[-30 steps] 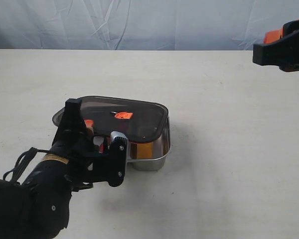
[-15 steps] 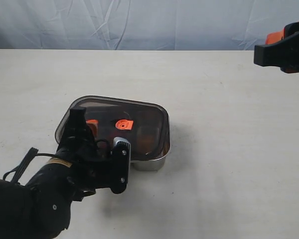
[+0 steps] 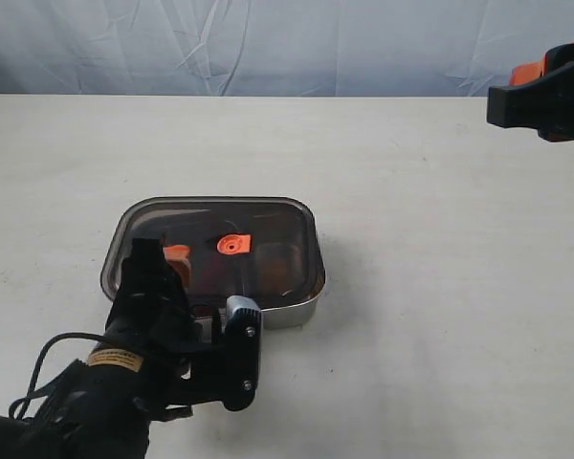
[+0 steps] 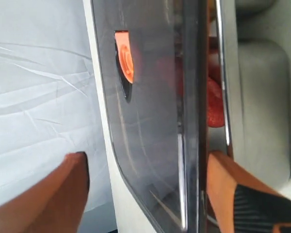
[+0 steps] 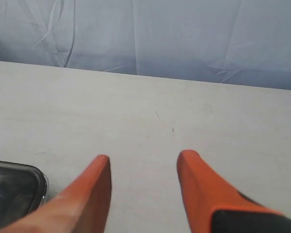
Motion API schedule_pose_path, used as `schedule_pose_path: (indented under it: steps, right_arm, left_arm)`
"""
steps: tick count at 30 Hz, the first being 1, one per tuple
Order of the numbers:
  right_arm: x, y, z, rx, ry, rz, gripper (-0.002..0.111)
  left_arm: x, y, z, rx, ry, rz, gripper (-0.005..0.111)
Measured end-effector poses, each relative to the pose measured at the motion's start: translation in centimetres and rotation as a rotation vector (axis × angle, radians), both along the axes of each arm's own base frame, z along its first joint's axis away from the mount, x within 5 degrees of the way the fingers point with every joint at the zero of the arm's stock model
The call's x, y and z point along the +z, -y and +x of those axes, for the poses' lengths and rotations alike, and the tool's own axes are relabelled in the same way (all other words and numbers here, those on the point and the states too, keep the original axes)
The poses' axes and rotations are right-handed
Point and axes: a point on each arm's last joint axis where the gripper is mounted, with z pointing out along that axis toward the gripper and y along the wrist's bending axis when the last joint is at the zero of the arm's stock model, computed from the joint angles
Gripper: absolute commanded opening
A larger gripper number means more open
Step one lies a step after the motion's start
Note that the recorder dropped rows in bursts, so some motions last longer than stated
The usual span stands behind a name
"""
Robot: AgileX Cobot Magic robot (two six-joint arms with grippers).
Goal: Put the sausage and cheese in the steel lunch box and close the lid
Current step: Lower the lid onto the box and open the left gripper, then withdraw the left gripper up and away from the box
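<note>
The red sausage shows through a gap (image 4: 216,97) beside the steel rim, so I expect the dark translucent lid (image 4: 148,116) to shift loosely across the box when I push it.
The dark translucent lid (image 3: 215,244) with its orange valve tab (image 3: 233,245) sits on the steel lunch box (image 3: 301,308) with its near side raised, left of centre on the table. My left gripper (image 3: 199,287) is open at the box's near edge, and its fingers stand apart on either side of the lid's rim. From the left wrist, the lid (image 4: 150,121) fills the space in front of the left gripper (image 4: 145,194), with the red sausage (image 4: 215,104) showing beside the steel rim (image 4: 224,73). The cheese is hidden under the lid. My right gripper (image 3: 518,91) hangs open, high at the far right.
The pale table (image 3: 440,287) stretches all around the box. A wrinkled blue-grey backdrop (image 3: 268,43) closes off the far side. In the right wrist view the right gripper (image 5: 144,165) hovers over bare table, with a corner of the box (image 5: 19,187) at the edge.
The lid's near side has dropped lower but is still off the box's rim. My left gripper has opened, let it go and drawn back towards the near edge. The right arm has not moved.
</note>
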Motion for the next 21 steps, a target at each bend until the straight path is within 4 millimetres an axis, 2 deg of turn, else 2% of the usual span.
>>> schedule_pose_path:
  steps: [6,11,13,14,16,20,21]
  right_arm:
    - [0.0,0.0,0.0,-0.002,-0.001,-0.001,0.044]
    - [0.0,0.0,0.0,-0.002,-0.001,-0.001,0.044]
    - [0.0,0.0,0.0,-0.002,-0.004,0.002,0.044]
    - [0.0,0.0,0.0,-0.002,-0.004,0.003,0.044]
    - [0.0,0.0,0.0,-0.002,-0.006,0.004,0.044]
    - [0.0,0.0,0.0,-0.002,-0.006,0.004,0.044]
    - [0.0,0.0,0.0,-0.002,-0.006,0.004,0.044]
  left_arm:
    - [1.9,-0.6,0.3,0.049,0.133,-0.02,0.065]
    - [4.4,-1.1,0.3,0.08,0.196,-0.174,0.064]
    - [5.3,-1.4,0.3,0.108,0.205,-0.26,0.057]
    - [5.8,-1.7,0.2,0.127,0.205,-0.311,0.045]
    - [7.0,-2.3,0.1,0.177,0.204,-0.453,0.033]
    - [9.1,-3.5,-0.2,0.214,0.202,-0.634,0.03]
    - [9.6,-3.7,-0.3,0.221,0.21,-0.669,0.022]
